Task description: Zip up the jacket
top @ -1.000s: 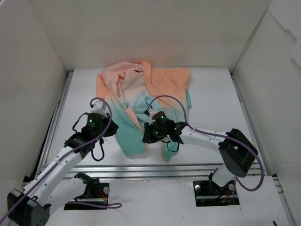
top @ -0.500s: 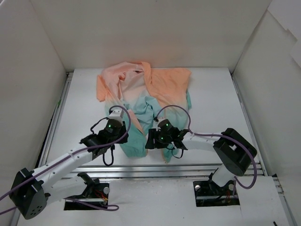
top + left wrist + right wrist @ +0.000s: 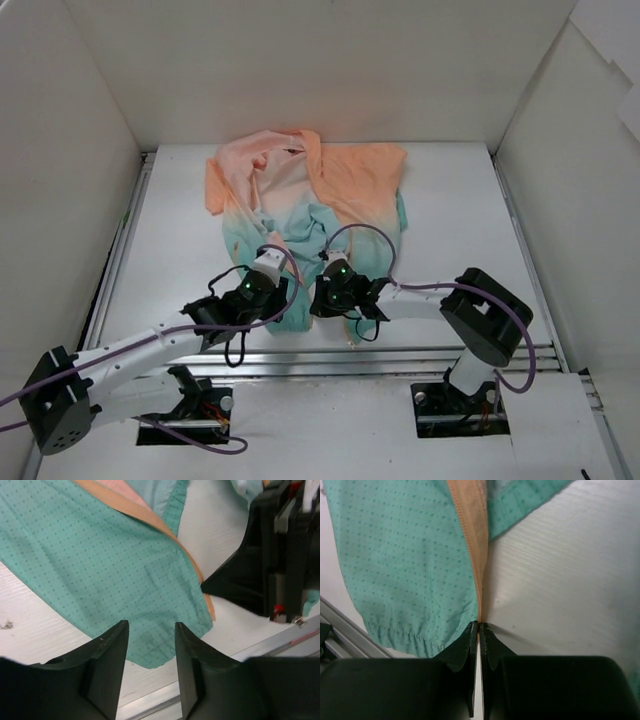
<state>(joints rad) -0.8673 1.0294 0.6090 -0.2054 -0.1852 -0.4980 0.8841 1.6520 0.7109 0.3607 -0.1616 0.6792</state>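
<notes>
The teal hem corner (image 3: 200, 626) is lying loose next to the orange zipper edge (image 3: 208, 606), so my left gripper should lift the hem corner first. My right gripper should then open and grab the zipper edge again.
The jacket (image 3: 335, 185) lies crumpled on the white table, peach at the back and teal toward the near hem. My right gripper (image 3: 478, 626) is shut on the lower end of the orange zipper edge (image 3: 470, 535), with the teal panel (image 3: 395, 555) to its left. In the top view the right gripper (image 3: 318, 300) sits at the near hem. My left gripper (image 3: 150, 630) is open just above the teal hem corner (image 3: 150, 650), holding nothing. In the top view the left gripper (image 3: 283, 300) is close beside the right one. The right gripper's black body (image 3: 270, 565) shows in the left wrist view.
A metal rail (image 3: 400, 350) runs along the table's near edge, just in front of both grippers and also seen as the rail (image 3: 280, 647) in the left wrist view. White walls (image 3: 60, 200) enclose the table on the left, back and right.
The left arm swung right and nearer to the teal hem, and its jaws opened. The right gripper shifted slightly left and nearer, then closed on the orange zipper edge.
</notes>
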